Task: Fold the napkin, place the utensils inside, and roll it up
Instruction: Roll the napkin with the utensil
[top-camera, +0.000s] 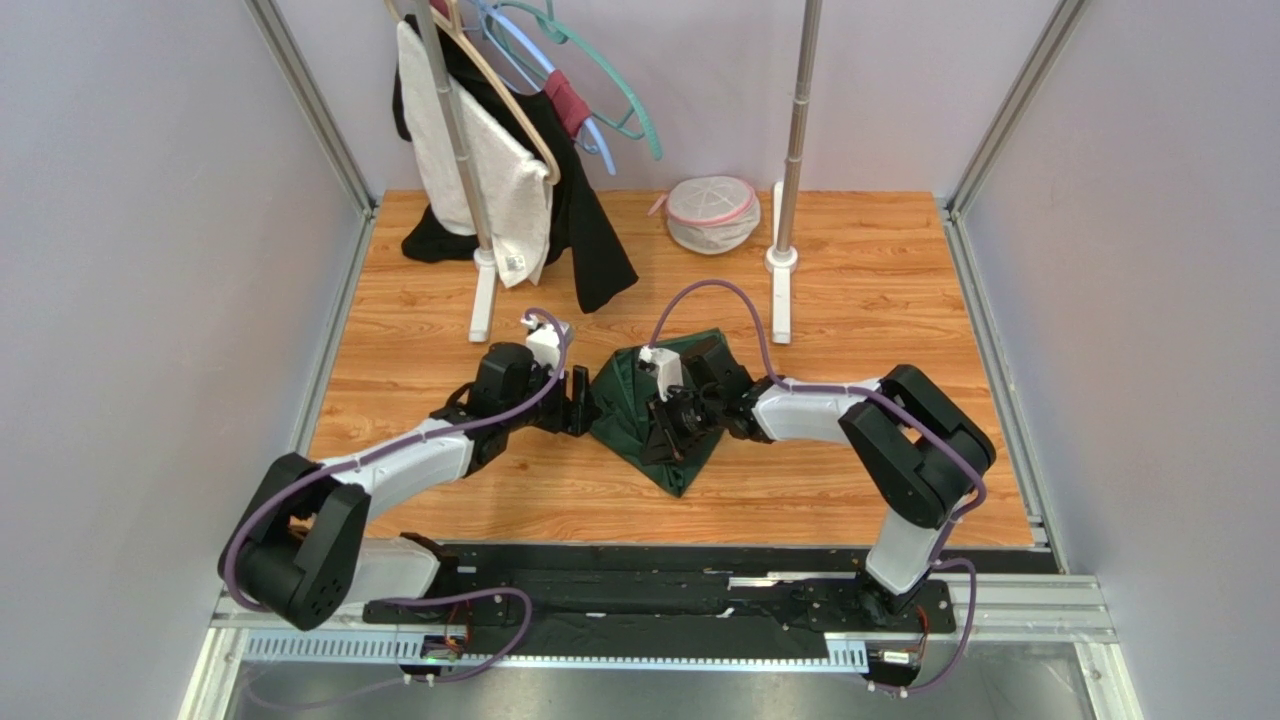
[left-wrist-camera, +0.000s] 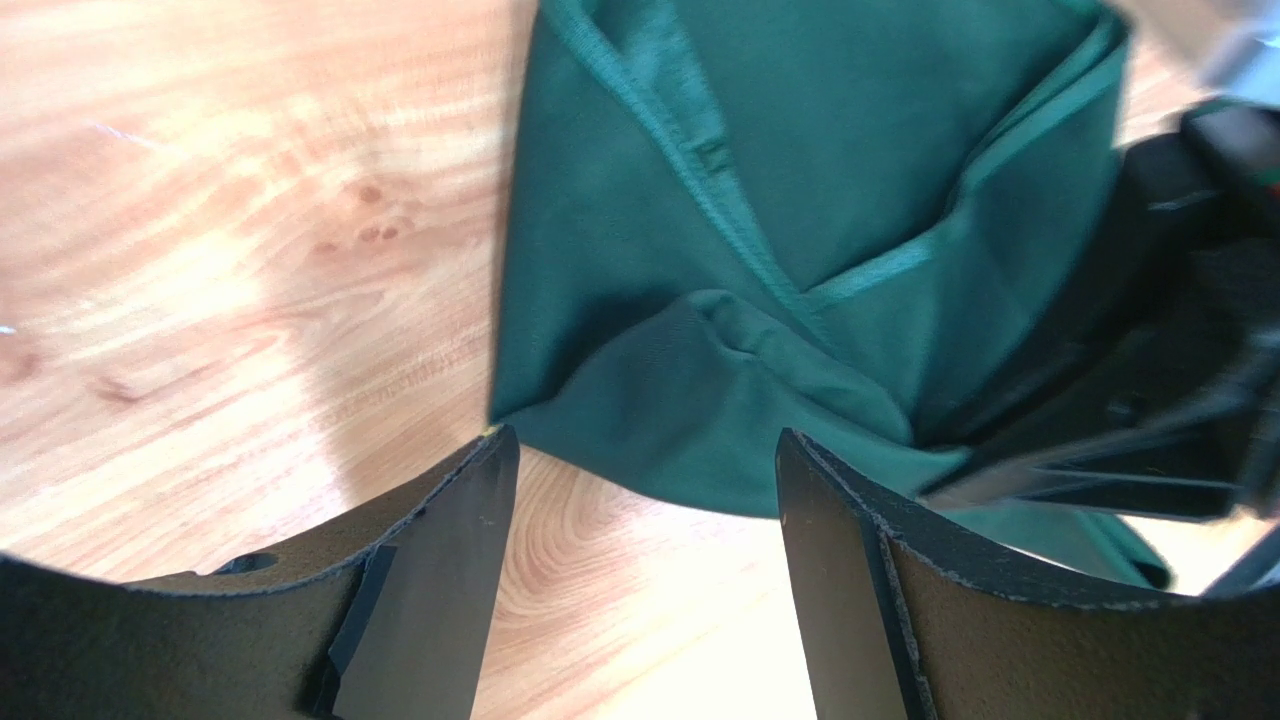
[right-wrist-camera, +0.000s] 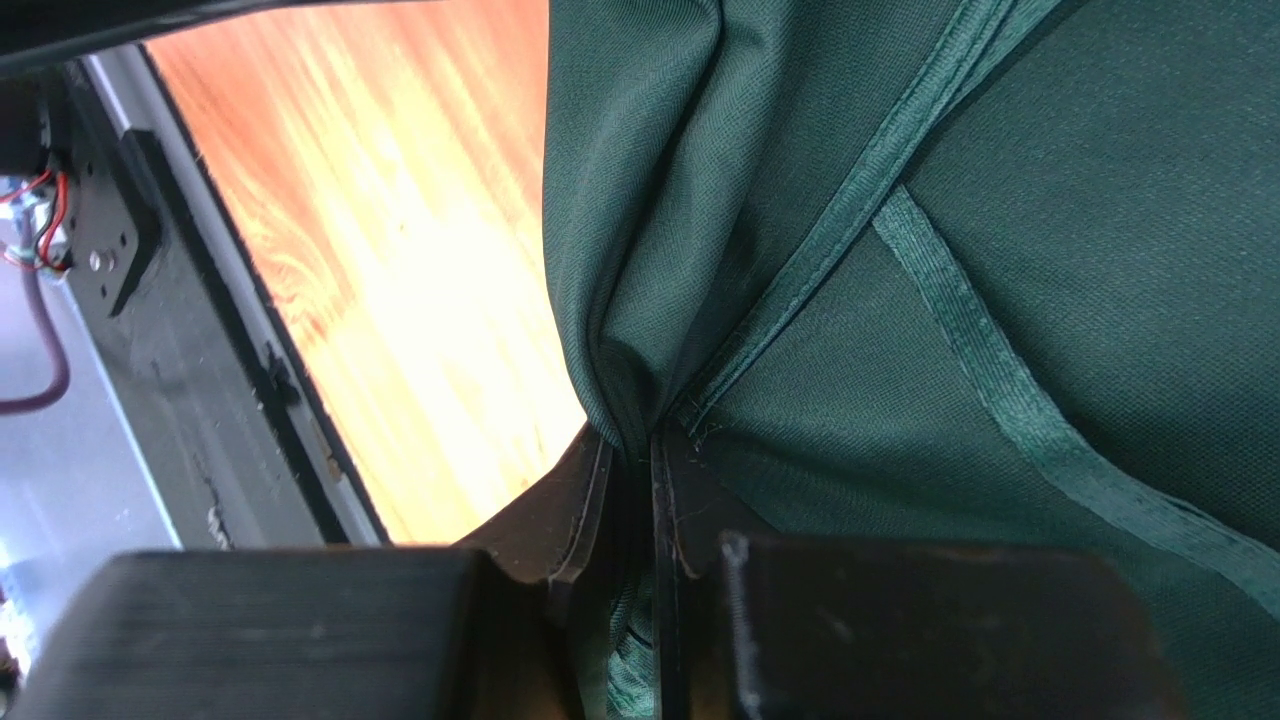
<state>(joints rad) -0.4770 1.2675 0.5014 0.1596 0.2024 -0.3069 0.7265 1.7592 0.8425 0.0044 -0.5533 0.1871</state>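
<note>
The robot's right gripper is pinching the napkin's folded edge midway (left-wrist-camera: 896, 468), so its left gripper should grip the folded edge's loose corner (left-wrist-camera: 529, 426) before the right gripper goes to the folded edge's other end.
The dark green napkin (top-camera: 637, 408) lies bunched on the wooden table (top-camera: 842, 285) between my two grippers. My right gripper (top-camera: 666, 428) is shut on a fold of the napkin (right-wrist-camera: 932, 300); the cloth is pinched between its fingers and the rest lies spread beneath and beyond them. My left gripper (top-camera: 576, 402) is open and empty at the napkin's left edge; in the left wrist view its fingertips reach the cloth (left-wrist-camera: 781, 240), with the edge between them. The fork is not visible in any view.
A clothes rack with hangers, a white towel (top-camera: 481, 165) and black garments stands at the back left. A white and pink mesh pouch (top-camera: 711, 213) lies at the back centre beside a rack post (top-camera: 781, 255). Grey walls enclose the table.
</note>
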